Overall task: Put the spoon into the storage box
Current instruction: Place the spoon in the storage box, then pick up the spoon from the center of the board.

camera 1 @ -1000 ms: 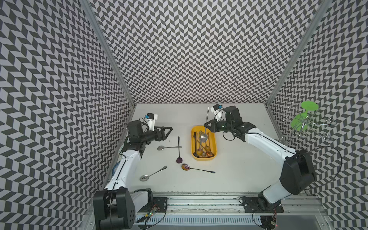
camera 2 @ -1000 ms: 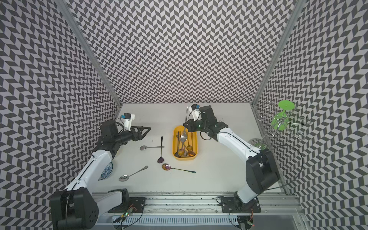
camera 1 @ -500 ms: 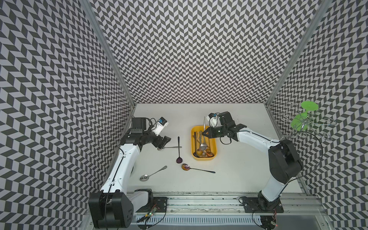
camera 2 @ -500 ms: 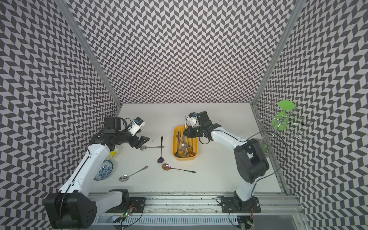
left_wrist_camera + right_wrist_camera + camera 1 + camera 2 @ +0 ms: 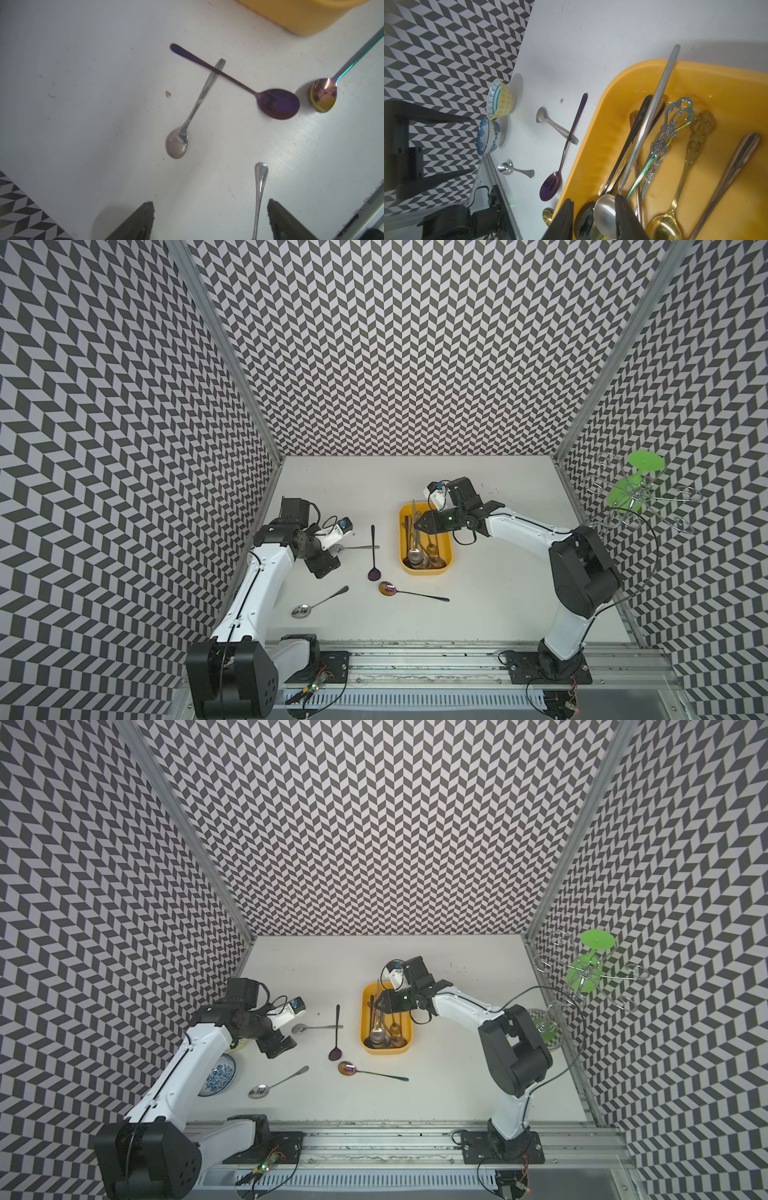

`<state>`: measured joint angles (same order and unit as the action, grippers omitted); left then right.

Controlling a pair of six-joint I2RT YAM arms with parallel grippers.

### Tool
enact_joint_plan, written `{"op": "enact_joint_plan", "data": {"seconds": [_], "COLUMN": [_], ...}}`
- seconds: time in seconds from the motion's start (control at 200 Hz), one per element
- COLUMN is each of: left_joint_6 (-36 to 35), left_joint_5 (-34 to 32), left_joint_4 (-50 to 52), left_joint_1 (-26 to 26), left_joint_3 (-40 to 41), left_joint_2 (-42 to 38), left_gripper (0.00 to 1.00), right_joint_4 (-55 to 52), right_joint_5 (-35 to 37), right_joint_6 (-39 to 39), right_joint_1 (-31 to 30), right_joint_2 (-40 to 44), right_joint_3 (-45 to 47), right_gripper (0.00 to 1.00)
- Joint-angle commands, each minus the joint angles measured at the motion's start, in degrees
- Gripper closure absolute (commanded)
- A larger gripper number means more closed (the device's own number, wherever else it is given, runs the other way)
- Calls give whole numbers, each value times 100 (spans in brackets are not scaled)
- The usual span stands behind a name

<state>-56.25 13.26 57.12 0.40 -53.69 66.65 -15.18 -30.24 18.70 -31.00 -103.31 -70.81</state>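
Note:
The smooth silver spoon is a long way from the robot's right gripper at the storage box, so next the left gripper grabs its bowl end and moves it nearer first.
The yellow storage box stands mid-table and holds several spoons. A long silver spoon lies in it, handle leaning over the far rim. My right gripper hovers low over the box, jaws apart, that spoon's bowl showing in the gap. Two spoons lie left of the box, a purple one crossing a plain silver one, and a gold-bowled one lies in front of it. Another silver spoon lies nearer the front. My left gripper is open above its handle.
A yellow bowl and a blue patterned bowl sit by the left wall, close to my left arm. A green and wire rack hangs at the right wall. The rail runs along the table's front edge.
My right gripper came down over the box and opened, letting the long silver spoon drop in. My left arm swung toward the front and tipped its gripper down over the front silver spoon's handle.

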Motion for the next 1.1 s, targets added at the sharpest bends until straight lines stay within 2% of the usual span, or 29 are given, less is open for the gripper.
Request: {"op": "enact_joint_plan", "data": {"seconds": [0.0, 0.145, 0.275, 0.436, 0.691, 0.841, 0.986, 1.001, 1.097], "left_joint_6": [-368, -678, -666, -825, -934, -1128, -1141, -1135, -1210], "left_joint_5": [-409, -724, -939, -978, -1352, -1557, -1814, -1805, -1714], "left_joint_4": [216, 185, 159, 107, -18, 62, 1, 3, -70], "left_joint_1": [12, 41, 35, 31, 27, 48, 48, 48, 44], "left_joint_3": [215, 575, 794, 1101, 1400, 1551, 1709, 1713, 1847], "left_joint_2": [-83, -139, -56, -17, 55, 36, 123, 125, 141], "left_gripper": [12, 13, 16, 18, 20, 21, 23, 23, 26], "right_joint_4": [-195, -279, -548, -467, -66, -21, 153, 166, 368], "right_joint_5": [309, 537, 878, 1445, 2516, 3001, 3001, 3372, 3750], "right_joint_6": [-191, -298, -435, -681, -1149, -1360, -1365, -1440, -1499], "right_joint_1": [-5, 37, 100, 138, 197, 235, 230, 234, 222], "right_joint_2": [370, 892, 1377, 2135, 3478, 4107, 4711, 4759, 5129], "right_joint_3": [-208, -88, -117, 190, 1086, 1538, 2051, 2095, 2452], "right_gripper": [56, 48, 44, 32, 17, 12, 12, 6, 0]}}
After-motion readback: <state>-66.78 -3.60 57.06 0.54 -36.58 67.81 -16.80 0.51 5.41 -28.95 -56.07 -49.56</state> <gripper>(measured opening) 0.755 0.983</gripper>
